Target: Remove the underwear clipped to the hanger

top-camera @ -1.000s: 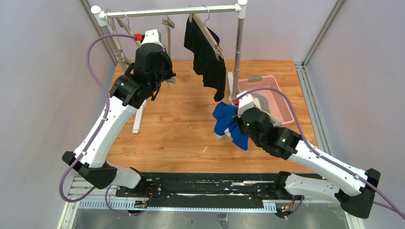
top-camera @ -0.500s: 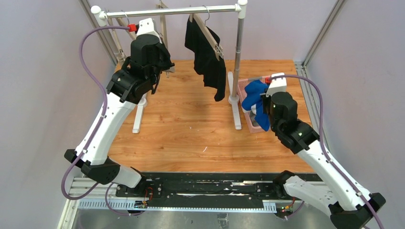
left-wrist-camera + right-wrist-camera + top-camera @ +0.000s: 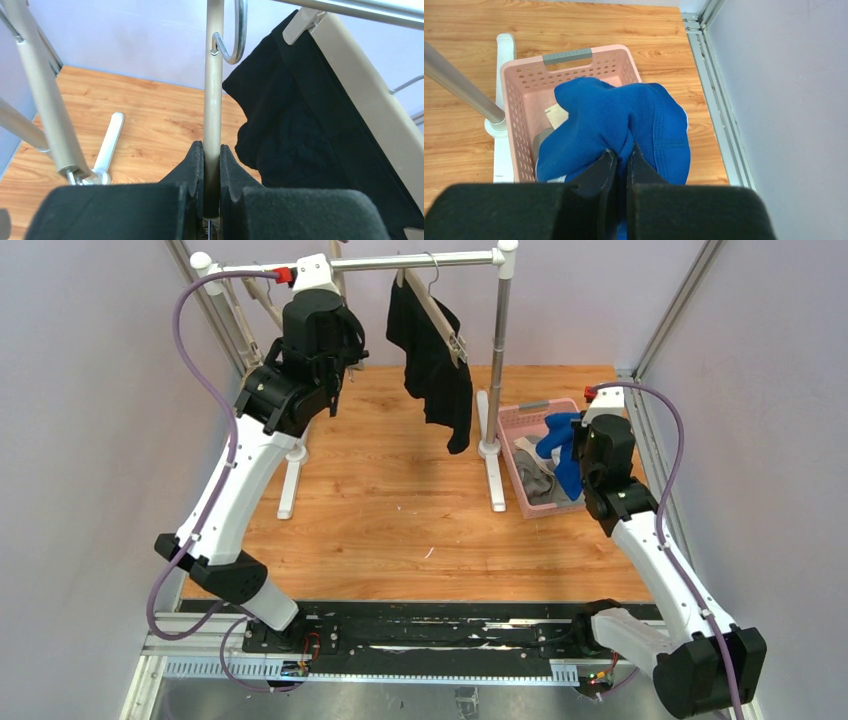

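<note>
I should move my left gripper on toward the other empty hanger (image 3: pixel 49 95), as the held hanger's hook (image 3: pixel 240 42) reaches up to the rail, until it rests there before I release.
The black underwear (image 3: pixel 432 360) hangs clipped to a wooden hanger (image 3: pixel 432 308) on the rail; it also shows in the left wrist view (image 3: pixel 305 130). My left gripper (image 3: pixel 211 150) is shut on the bar of an empty beige hanger (image 3: pixel 214 85) at the rail's left part, and appears in the top view (image 3: pixel 325 335). My right gripper (image 3: pixel 622 156) is shut on the blue underwear (image 3: pixel 614 120) and holds it over the pink basket (image 3: pixel 524 85). In the top view the blue underwear (image 3: pixel 560 445) hangs above the basket (image 3: pixel 520 445), where the grey underwear (image 3: pixel 538 485) lies.
The rack's rail (image 3: pixel 400 262) spans the back, with its right post (image 3: pixel 497 370) and white foot (image 3: pixel 494 480) just left of the basket. The left foot (image 3: pixel 290 480) lies on the wooden table. Metal frame rails (image 3: pixel 645 410) edge the right side.
My right gripper has carried the blue underwear from mid-table rightward to above the basket. My left gripper has risen with the empty hanger toward the rail.
</note>
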